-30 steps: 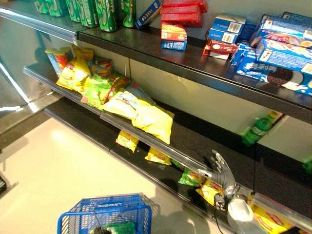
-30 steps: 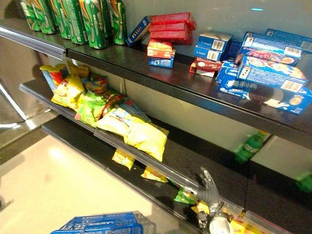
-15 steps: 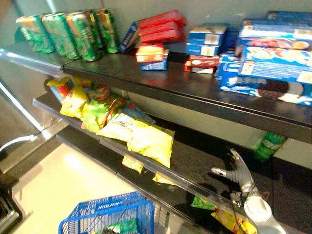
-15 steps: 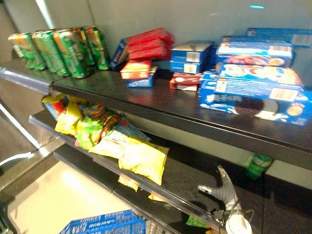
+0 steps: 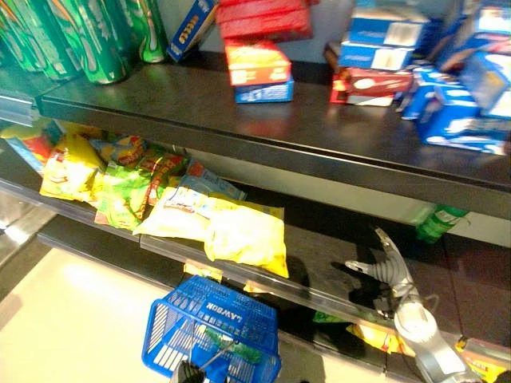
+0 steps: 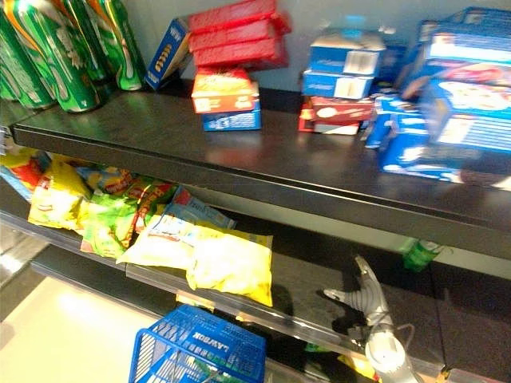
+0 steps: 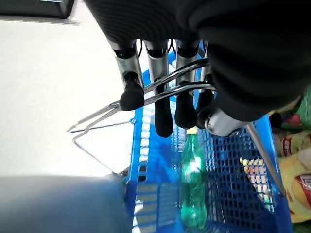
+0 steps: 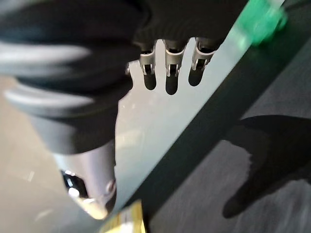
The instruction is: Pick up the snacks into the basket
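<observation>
The outer yellow bag [image 5: 247, 238] overlaps its yellow neighbour along a clear edge [image 5: 209, 230], so only that outer bag will come away when the robot lifts it.
Several snack bags lie on the middle shelf: a big yellow bag [image 5: 243, 235] at the front rail, with green and red ones [image 5: 120, 191] to its left. My right hand [image 5: 389, 270] hovers open over the bare shelf board to the right of the yellow bag, fingers straight and holding nothing. Its straight fingers [image 8: 167, 73] show in the right wrist view. Just below the yellow bag hangs the blue wire basket [image 5: 231, 307]. My left hand [image 7: 160, 97] is curled round its wire handles. A green bottle [image 7: 193, 189] lies inside the basket.
The top shelf [image 5: 239, 128] carries green cans [image 5: 88, 40], red and blue boxes [image 5: 255, 64] and blue biscuit boxes [image 5: 463, 104]. A green bottle [image 5: 439, 222] stands at the back of the middle shelf. More yellow bags [image 5: 371, 335] sit on the lowest shelf under my right hand.
The camera has swung and moved closer to the shelves. My right hand has moved from the shelf's front rail to above the middle shelf board. The basket now hangs closer under the yellow bag.
</observation>
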`<state>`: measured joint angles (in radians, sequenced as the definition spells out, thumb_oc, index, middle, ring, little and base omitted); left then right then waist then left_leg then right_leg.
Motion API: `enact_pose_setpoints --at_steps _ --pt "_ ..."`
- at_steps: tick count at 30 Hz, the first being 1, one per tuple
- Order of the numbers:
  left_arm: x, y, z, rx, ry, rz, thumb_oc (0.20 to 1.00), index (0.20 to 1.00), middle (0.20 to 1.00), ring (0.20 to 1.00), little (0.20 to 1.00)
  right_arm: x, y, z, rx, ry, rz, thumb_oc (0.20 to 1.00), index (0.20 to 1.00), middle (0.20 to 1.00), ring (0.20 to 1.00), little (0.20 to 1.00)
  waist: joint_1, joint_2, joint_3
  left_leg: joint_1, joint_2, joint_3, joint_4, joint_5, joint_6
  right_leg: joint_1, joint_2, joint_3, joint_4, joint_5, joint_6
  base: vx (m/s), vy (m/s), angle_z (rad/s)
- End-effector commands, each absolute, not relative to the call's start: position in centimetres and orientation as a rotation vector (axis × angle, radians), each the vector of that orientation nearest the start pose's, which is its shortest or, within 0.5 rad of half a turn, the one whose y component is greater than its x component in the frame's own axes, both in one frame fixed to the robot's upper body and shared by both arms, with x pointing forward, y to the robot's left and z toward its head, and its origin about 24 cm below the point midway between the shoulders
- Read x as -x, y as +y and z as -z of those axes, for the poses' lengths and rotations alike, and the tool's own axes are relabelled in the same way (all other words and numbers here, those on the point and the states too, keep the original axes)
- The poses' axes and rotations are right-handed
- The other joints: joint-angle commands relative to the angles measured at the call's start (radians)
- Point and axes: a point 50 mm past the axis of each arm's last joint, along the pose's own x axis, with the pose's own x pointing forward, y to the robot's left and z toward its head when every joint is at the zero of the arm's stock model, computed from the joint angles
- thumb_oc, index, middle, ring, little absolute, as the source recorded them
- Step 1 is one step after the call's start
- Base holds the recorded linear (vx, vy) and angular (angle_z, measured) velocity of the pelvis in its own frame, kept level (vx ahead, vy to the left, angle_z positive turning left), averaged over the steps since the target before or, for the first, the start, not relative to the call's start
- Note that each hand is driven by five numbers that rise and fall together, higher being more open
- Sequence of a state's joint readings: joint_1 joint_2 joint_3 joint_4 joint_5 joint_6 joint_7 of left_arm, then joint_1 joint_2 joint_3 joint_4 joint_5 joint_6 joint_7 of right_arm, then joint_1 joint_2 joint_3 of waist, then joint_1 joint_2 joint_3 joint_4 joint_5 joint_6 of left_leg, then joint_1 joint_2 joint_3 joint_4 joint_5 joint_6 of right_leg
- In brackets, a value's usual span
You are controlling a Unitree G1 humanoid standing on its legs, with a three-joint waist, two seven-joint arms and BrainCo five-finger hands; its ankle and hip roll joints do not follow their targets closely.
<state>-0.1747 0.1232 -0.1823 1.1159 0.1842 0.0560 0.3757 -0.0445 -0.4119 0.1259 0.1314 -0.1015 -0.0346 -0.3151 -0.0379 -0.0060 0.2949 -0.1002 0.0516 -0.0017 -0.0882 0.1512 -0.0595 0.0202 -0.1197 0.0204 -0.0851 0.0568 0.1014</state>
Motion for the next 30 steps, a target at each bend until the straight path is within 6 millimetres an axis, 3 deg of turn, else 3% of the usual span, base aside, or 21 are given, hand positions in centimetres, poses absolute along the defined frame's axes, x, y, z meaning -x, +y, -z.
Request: enact_pose_setpoints --at_steps 1,2,3,9,12,13,17,23,30 --pt "-16.1 22.4 13.7 -0.751 0.969 -0.169 0.2 0.2 0.2 0.2 0.2 -27.6 -21.3 -8.3 0.552 -0.19 0.195 1.0 1.0 1.0 1.0 1.0 0.031 -0.005 -0.034 -0.044 0.056 0.022 0.056 -0.072 -0.029 -0.08 -0.045 0.021 0.037 -0.007 0.101 -0.18 0.331 -0.03" --pt "-17.7 22.9 12.9 -0.778 0.924 -0.183 0.2 0.2 0.2 0.2 0.2 -29.5 -19.1 -10.5 0.547 -0.279 0.155 1.0 1.0 1.0 1.0 1.0 0.033 -0.021 -0.007 -0.073 0.038 0.063 0.058 -0.082 -0.013 -0.151 -0.08 0.024 0.036 0.044 0.124 -0.21 0.29 -0.18" --pt "-17.9 23.4 12.6 -0.783 0.923 -0.204 0.2 0.2 0.2 0.2 0.2 -30.1 -18.2 -11.1 0.545 -0.306 0.129 1.0 1.0 1.0 1.0 1.0 0.047 -0.033 -0.005 -0.082 0.041 0.091 0.063 -0.087 -0.011 -0.157 -0.066 -0.015 0.048 0.031 0.109 -0.22 0.289 -0.44" --pt "-18.1 24.2 12.3 -0.768 0.927 -0.258 0.2 0.2 0.2 0.2 0.2 -31.0 -16.2 -11.7 0.52 -0.326 0.035 1.0 1.0 1.0 1.0 1.0 0.085 -0.046 -0.021 -0.101 0.031 0.093 0.022 -0.058 -0.004 -0.144 -0.03 -0.029 0.046 0.021 0.08 -0.01 0.038 -0.28" --pt "-18.7 24.1 12.0 -0.752 0.903 -0.273 0.2 0.2 0.2 0.2 0.2 -31.7 -14.8 -12.7 0.517 -0.353 -0.031 1.0 1.0 1.0 1.0 1.0 0.099 -0.052 0.009 -0.113 0.03 0.089 0.029 -0.049 -0.013 -0.164 -0.026 -0.046 0.044 0.03 0.068 -0.06 -0.046 0.03" --pt "-18.7 24.0 12.0 -0.731 0.904 -0.284 0.2 0.2 0.2 0.2 0.2 -32.5 -13.5 -13.0 0.531 -0.345 -0.11 1.0 1.0 1.0 1.0 1.0 0.113 -0.059 0.03 -0.115 0.029 0.078 0.026 -0.04 -0.019 -0.168 -0.02 -0.064 0.029 0.043 0.061 -0.05 -0.08 -0.04" --pt "-19.1 23.4 12.0 -0.695 0.892 -0.277 0.2 0.2 0.2 0.2 0.2 -33.7 -12.7 -13.5 0.572 -0.331 -0.16 1.0 1.0 1.0 1.0 1.0 0.116 -0.062 0.056 -0.128 0.034 0.063 0.017 -0.018 -0.028 -0.174 -0.013 -0.088 0.013 0.054 0.06 -0.03 -0.062 0.13" --pt "-20.5 21.3 11.6 -0.714 0.826 -0.202 0.2 0.2 0.2 0.2 0.2 -36.4 -9.3 -12.7 0.693 -0.251 -0.235 1.0 1.0 1.0 1.0 1.0 0.157 -0.064 0.101 -0.159 0.034 0.029 0.008 0.001 -0.035 -0.189 -0.011 -0.119 0.005 0.061 0.066 0.0 -0.014 0.08" --pt "-21.8 21.4 10.9 -0.697 0.801 -0.24 0.2 0.2 0.2 0.2 0.2 -37.9 -7.9 -13.0 0.776 -0.216 -0.234 1.0 1.0 1.0 1.0 1.0 0.193 -0.072 0.122 -0.188 0.028 0.003 0.006 0.006 -0.039 -0.195 -0.017 -0.146 0.007 0.065 0.071 0.02 0.019 0.1"
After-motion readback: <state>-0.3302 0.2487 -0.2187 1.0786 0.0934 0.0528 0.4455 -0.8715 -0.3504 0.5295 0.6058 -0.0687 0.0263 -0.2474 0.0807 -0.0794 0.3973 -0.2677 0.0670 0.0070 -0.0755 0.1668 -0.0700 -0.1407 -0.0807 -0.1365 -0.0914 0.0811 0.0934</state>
